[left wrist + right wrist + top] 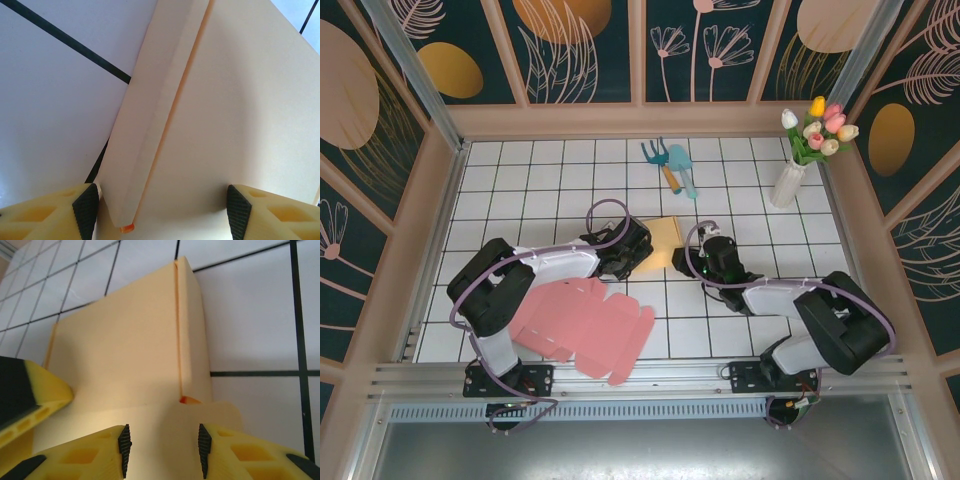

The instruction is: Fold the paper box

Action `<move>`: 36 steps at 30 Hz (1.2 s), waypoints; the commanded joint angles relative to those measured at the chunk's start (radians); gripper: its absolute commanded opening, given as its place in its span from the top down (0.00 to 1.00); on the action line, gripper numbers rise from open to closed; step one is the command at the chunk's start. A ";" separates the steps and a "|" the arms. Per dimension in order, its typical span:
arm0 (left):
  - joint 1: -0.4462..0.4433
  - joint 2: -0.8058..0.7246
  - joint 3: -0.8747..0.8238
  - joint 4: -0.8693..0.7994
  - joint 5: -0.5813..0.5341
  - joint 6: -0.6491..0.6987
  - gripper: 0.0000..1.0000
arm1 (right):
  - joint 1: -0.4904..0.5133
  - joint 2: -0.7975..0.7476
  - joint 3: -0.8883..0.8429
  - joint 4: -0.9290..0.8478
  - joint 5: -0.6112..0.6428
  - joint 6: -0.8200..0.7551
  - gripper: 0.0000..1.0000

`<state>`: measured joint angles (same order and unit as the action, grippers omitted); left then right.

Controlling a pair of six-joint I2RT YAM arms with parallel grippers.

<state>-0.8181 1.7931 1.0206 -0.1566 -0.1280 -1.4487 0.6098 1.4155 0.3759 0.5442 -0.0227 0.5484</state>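
The robot's right gripper should fold the rounded tab [223,416], which sticks out flat past the box's side flap, down at the tab's crease [192,421] while the left gripper keeps the box steady.
A cream-yellow paper box [667,233] lies partly folded in the middle of the tiled table, between both arms. My left gripper [638,246] reaches it from the left. In the left wrist view that gripper [162,215] stands open, its pads [86,210] wide apart over the box's flat panel [235,100], with a raised side flap [150,115] beside the left pad. My right gripper [692,258] comes from the right. It is open [163,450] over a rounded tab [200,412] at the near edge of the box [115,355], its pads clear of the paper.
A flat, unfolded pink box blank [585,322] lies near the left arm's base. Toy garden tools [670,165] lie at the back centre. A white vase of tulips [788,180] stands at the back right. Wooden walls [430,210] enclose the table.
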 commanded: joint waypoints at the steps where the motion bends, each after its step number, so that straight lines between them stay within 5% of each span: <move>1: 0.013 0.029 -0.038 -0.077 -0.005 0.004 0.31 | 0.007 0.033 -0.014 0.021 -0.013 -0.020 0.56; 36: 0.014 0.041 -0.026 -0.077 -0.007 0.005 0.32 | 0.009 -0.026 -0.032 0.052 -0.136 -0.017 0.63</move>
<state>-0.8116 1.7931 1.0206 -0.1581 -0.1390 -1.4441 0.6086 1.4212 0.3458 0.5789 -0.1055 0.5335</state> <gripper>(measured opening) 0.682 0.368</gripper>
